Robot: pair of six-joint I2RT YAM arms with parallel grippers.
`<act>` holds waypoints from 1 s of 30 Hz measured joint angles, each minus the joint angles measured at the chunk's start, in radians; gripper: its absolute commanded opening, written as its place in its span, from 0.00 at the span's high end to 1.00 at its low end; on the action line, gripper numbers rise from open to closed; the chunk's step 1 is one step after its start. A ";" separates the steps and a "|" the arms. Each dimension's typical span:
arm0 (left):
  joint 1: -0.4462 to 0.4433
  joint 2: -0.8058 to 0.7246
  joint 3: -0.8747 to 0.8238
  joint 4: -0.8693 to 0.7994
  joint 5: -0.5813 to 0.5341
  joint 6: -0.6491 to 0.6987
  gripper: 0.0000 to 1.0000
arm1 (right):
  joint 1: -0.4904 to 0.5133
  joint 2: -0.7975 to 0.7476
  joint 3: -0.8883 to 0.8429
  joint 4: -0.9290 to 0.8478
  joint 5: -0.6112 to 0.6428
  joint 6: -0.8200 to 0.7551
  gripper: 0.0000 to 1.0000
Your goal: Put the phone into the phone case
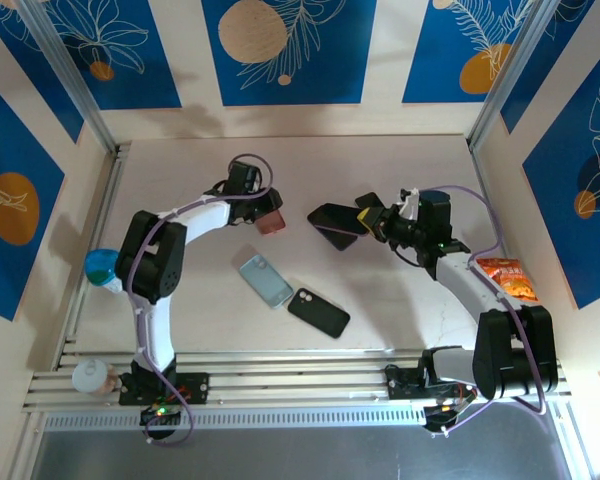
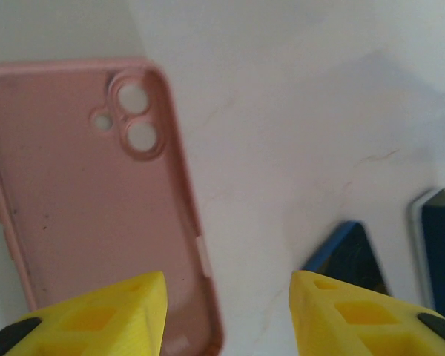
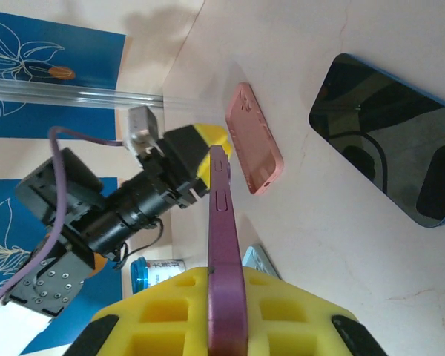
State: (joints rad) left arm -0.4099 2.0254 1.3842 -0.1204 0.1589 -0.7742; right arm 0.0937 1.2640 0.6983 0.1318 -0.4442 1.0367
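Note:
My left gripper hangs over the pink case [image 1: 270, 222] where the purple phone must go, so it should back off first, then steady the case by its camera end [image 2: 136, 115].
A pink phone case [image 2: 89, 200] lies open side up on the table, its camera cut-out at the far end. My left gripper [image 2: 226, 311] hangs open just above its right edge, one yellow finger [image 2: 104, 315] over the case, the other over bare table. My right gripper [image 3: 226, 311] is shut on a purple phone [image 3: 221, 215], held edge-on and pointing toward the pink case [image 3: 254, 141]. From above, the right gripper [image 1: 372, 218] sits right of the pink case [image 1: 272, 222], with the left gripper [image 1: 263, 205] over that case.
A dark phone with a blue rim [image 3: 389, 159] lies flat between the grippers, seen from above as the dark phone [image 1: 332, 222]. Nearer the bases lie a light blue case [image 1: 265, 280] and a black phone [image 1: 318, 312]. A snack bag [image 1: 508, 278] sits right, a blue-lidded can [image 1: 102, 268] left.

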 measured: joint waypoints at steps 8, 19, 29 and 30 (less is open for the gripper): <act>-0.035 0.005 -0.007 -0.089 0.008 0.001 0.55 | -0.037 -0.015 0.002 -0.014 -0.032 -0.004 1.00; -0.148 0.005 -0.019 -0.119 0.010 -0.068 0.56 | -0.076 -0.109 -0.010 -0.036 -0.076 -0.004 1.00; -0.138 -0.011 -0.021 -0.066 0.055 -0.138 0.54 | -0.088 -0.163 -0.056 -0.080 -0.087 -0.014 1.00; -0.132 -0.023 -0.021 -0.063 0.059 -0.137 0.54 | -0.079 -0.161 -0.059 -0.080 -0.083 -0.014 1.00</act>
State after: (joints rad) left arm -0.5415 2.0029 1.3636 -0.1829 0.2180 -0.9112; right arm 0.0143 1.1030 0.6395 0.0513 -0.5274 1.0229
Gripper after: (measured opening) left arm 0.455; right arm 0.100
